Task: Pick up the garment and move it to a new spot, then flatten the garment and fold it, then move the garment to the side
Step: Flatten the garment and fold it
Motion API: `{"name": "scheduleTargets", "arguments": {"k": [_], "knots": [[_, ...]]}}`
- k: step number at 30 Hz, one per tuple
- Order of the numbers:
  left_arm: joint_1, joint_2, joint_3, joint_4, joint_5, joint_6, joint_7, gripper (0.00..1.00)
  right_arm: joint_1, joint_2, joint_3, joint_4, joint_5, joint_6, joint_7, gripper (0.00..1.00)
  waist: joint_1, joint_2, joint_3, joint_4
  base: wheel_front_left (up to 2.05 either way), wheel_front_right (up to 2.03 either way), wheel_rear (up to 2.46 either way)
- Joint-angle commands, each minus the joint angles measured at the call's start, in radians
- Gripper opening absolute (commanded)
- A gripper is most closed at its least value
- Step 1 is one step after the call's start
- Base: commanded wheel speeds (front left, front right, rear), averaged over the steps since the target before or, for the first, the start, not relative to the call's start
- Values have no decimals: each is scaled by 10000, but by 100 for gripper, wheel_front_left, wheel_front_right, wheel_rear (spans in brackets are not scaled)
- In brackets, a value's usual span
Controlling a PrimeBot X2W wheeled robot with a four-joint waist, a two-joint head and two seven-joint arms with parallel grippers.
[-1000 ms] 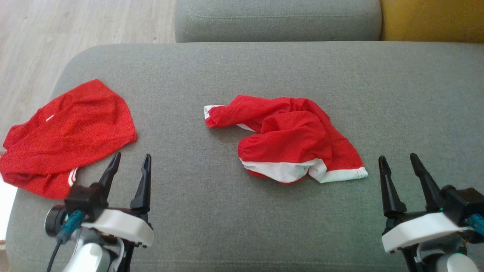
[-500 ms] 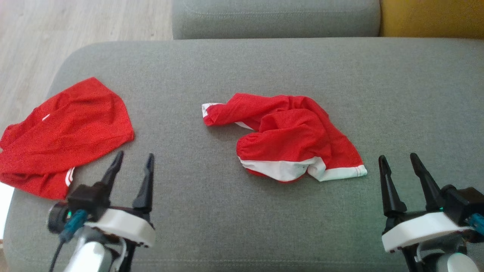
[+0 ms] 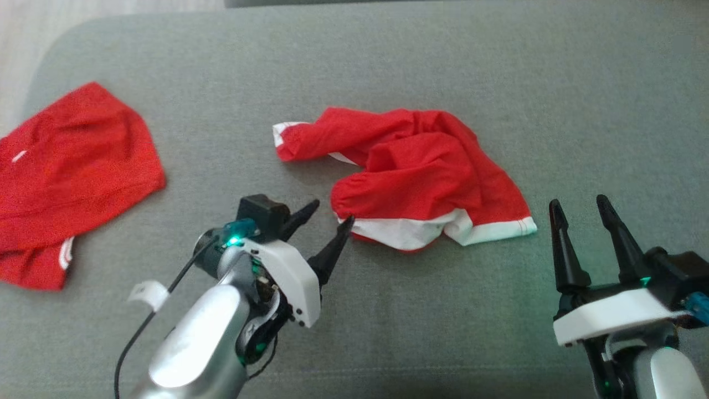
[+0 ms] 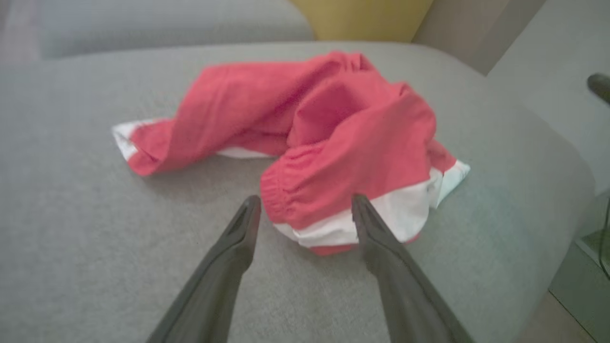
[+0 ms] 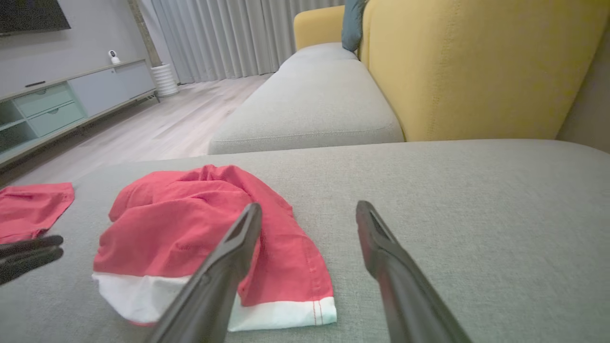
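Note:
The white trim (image 3: 526,226) has stitching across it near the garment's corner (image 3: 425,156), so the garment will open out into shorts with a white side stripe when I flatten it.
The garment (image 3: 421,177) is a crumpled red piece with white trim, lying in the middle of the grey cushion (image 3: 421,332). My left gripper (image 3: 332,213) is open and angled to the right, its tips just short of the garment's near left edge. In the left wrist view the garment (image 4: 333,138) lies straight ahead, and its gathered waistband end sits between the spread tips of the left gripper (image 4: 306,200). My right gripper (image 3: 578,203) stands open and empty to the right of the white hem. In the right wrist view the garment (image 5: 181,224) lies left of the right gripper (image 5: 309,206).
A second red garment (image 3: 72,160) lies at the cushion's left end, near the rounded edge and the wood floor (image 3: 16,55). Beyond the cushion are another grey seat (image 5: 310,105) and a yellow sofa back (image 5: 476,66). Bare cushion stretches to the right.
My left arm has swung right and forward, from beside the second red garment to the middle garment's near edge. The head camera has tipped down, shifting the whole picture. The right gripper has held still.

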Motion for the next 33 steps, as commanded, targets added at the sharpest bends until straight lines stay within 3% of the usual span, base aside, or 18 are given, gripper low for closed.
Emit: {"name": "scheduleTargets", "arguments": {"k": [1,11,12,13,18,33], "knots": [[-476,79,292,-172,-87,-47,62,100,-369,-62,224,-318,51,42,-110,100,-2,0,222,-210,0,0,0],[-1154,43,12,1232,-806,-234,623,100,-620,-62,243,-89,205,42,-385,100,-2,0,718,-586,0,0,0],[-1195,55,-54,1313,-887,-247,698,64,-641,-62,233,-66,212,42,-401,100,-2,0,739,-596,0,0,0],[-1230,64,-101,1360,-980,-257,725,0,-660,-62,218,-42,214,42,-411,100,-2,0,756,-601,0,0,0],[-1380,197,-279,1415,-1138,-280,570,0,-821,-62,338,334,106,42,18,100,-2,0,813,-482,0,0,0],[-1846,210,-540,964,-1017,-288,-26,0,-2089,-62,300,2505,-667,42,2878,100,-2,0,1403,305,0,0,0]]}}
